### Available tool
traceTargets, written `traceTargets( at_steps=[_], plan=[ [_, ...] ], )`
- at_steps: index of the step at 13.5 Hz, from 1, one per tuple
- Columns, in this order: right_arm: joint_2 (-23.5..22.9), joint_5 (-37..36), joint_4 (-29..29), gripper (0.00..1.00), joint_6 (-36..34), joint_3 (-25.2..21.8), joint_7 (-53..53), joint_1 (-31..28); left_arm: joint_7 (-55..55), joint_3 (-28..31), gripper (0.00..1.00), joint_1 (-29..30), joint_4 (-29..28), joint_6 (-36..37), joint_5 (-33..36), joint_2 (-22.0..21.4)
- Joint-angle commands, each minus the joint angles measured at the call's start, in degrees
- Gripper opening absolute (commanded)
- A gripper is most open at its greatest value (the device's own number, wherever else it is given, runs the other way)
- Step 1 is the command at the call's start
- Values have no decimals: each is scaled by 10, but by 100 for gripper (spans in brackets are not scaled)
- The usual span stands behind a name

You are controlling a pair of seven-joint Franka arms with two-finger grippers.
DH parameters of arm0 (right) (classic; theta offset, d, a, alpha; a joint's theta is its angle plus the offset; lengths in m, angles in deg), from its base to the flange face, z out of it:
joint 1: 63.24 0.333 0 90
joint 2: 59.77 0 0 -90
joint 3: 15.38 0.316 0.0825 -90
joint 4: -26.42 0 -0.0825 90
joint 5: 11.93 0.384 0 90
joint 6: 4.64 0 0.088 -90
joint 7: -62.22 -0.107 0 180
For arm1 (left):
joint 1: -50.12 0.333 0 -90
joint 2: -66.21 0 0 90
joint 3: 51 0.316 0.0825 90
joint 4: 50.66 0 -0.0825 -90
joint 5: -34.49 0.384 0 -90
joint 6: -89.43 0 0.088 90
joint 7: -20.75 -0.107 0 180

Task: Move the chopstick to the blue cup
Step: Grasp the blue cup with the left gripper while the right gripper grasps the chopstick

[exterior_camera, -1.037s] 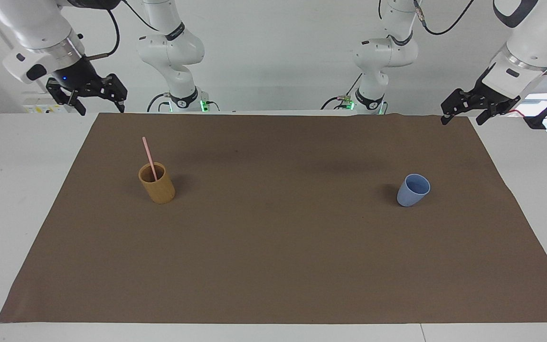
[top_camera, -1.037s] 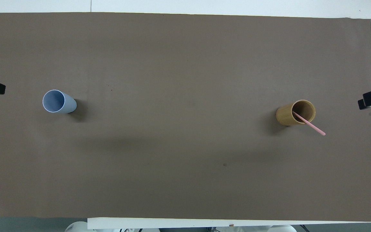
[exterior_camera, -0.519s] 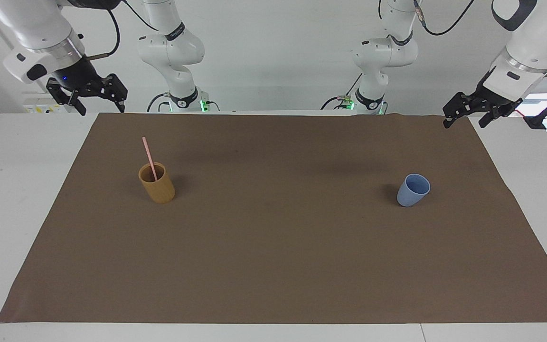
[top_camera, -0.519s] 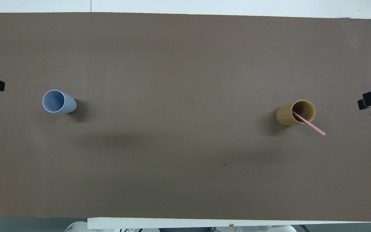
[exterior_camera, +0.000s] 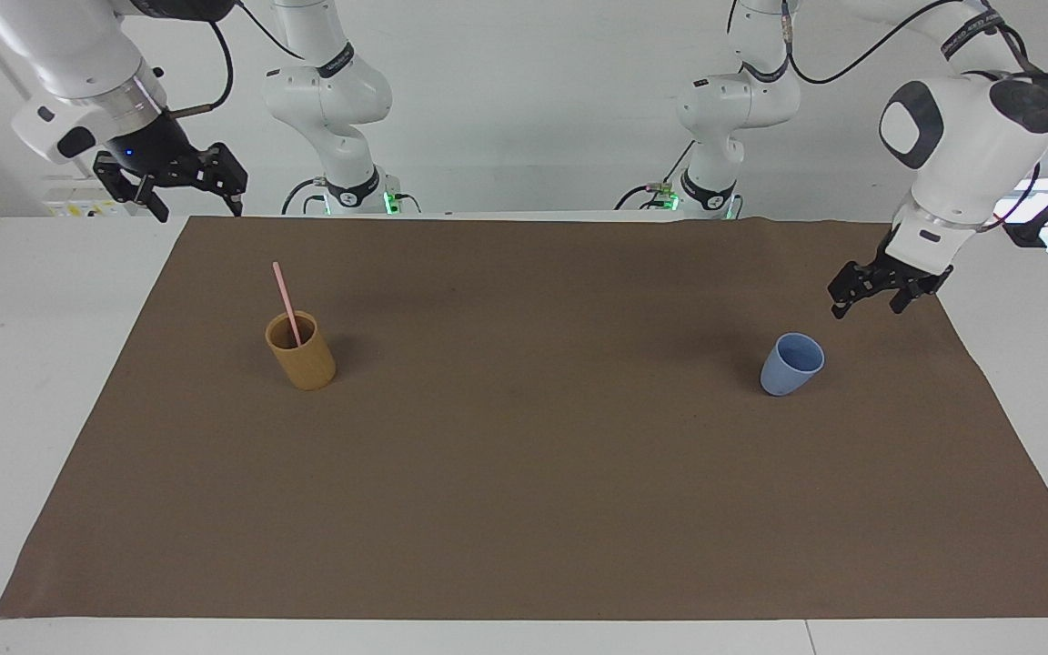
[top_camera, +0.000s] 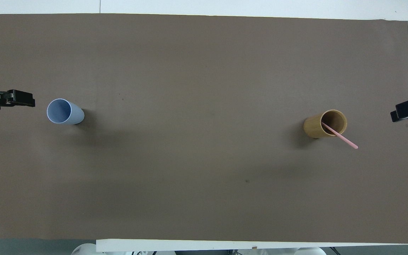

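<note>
The robot's left gripper should move the blue cup (top_camera: 65, 112) to the mat's middle (top_camera: 185, 121) before the right gripper brings the chopstick over, because the cup stands far from the chopstick.
The pale pink chopstick (exterior_camera: 286, 300) (top_camera: 342, 138) leans in a tan cup (exterior_camera: 304, 359) (top_camera: 313, 127) toward the right arm's end of the table, its top sticking out over the rim. Toward the left arm's end stands the light-blue cup (exterior_camera: 791, 366) (top_camera: 64, 111), upright with nothing in it. My left gripper (exterior_camera: 865, 305) (top_camera: 30, 103) hangs open over the mat just beside the blue cup, touching nothing. Open and holding nothing, my right gripper (exterior_camera: 198, 209) (top_camera: 407, 111) hovers over the mat's edge at the right arm's end, apart from the tan cup.
A brown mat (exterior_camera: 524, 473) covers most of the white table (exterior_camera: 33, 364). Only the two cups stand on it, far apart from each other. The two arm bases stand at the robots' edge of the table.
My left gripper has come down and moved in over the mat to a spot close beside the blue cup. The right gripper has shifted only slightly. Cups and chopstick have not moved.
</note>
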Motion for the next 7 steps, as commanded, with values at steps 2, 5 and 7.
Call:
traceTargets(
  at_steps=[2, 5, 7],
  plan=[
    [69, 13, 177, 100, 144, 3, 0, 17, 11, -5, 100, 1, -51, -75, 7, 28],
    [63, 13, 272, 100, 235, 2, 59, 22, 31, -5, 85, -2, -70, -128, 7, 63],
    [44, 13, 298, 99, 249, 2, 82, 17, 54, -5, 0, -11, -82, -130, 7, 67]
  ],
)
